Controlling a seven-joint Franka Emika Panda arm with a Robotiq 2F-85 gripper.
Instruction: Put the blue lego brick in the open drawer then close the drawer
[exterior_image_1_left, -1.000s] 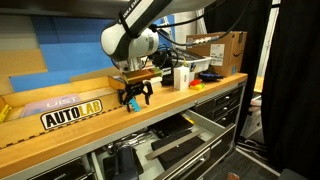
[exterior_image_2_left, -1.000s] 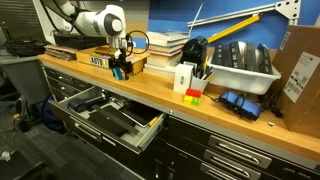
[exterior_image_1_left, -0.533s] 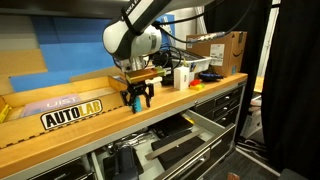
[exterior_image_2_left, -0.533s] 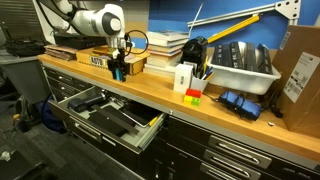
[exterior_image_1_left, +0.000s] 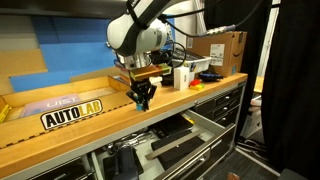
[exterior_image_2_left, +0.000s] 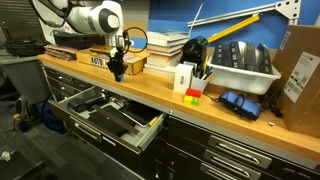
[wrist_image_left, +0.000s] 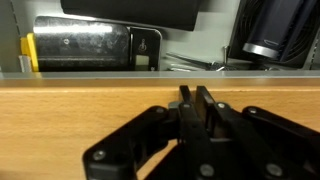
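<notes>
The blue lego brick is outside the grip of my gripper's closed fingers, so next I open them and close them around the brick before I go to the drawer.
My gripper (exterior_image_1_left: 141, 100) points down over the wooden bench top (exterior_image_1_left: 60, 140), fingertips on or just above the wood, in front of the stacked books. In both exterior views and the wrist view its fingers (wrist_image_left: 204, 98) stand close together, so it is nearly shut (exterior_image_2_left: 116, 73) (wrist_image_left: 192, 95). The blue lego brick shows partly in both exterior views, right by the fingertips. The drawer (exterior_image_1_left: 205, 128) stands pulled out below the bench edge, pale grey inside with dark tools (exterior_image_2_left: 150, 124). The wrist view looks past the bench edge into it (wrist_image_left: 10, 45).
An AUTOLAB wooden box (exterior_image_1_left: 72, 114) lies on the bench beside the gripper, with a large blue board (exterior_image_1_left: 50, 50) behind. Further along stand a white box (exterior_image_2_left: 184, 77), small red and yellow pieces (exterior_image_2_left: 192, 96), a white bin (exterior_image_2_left: 243, 65) and a cardboard box (exterior_image_1_left: 225, 50).
The fingers have gone from wide open to nearly shut, and the gripper has shifted a little along the bench.
</notes>
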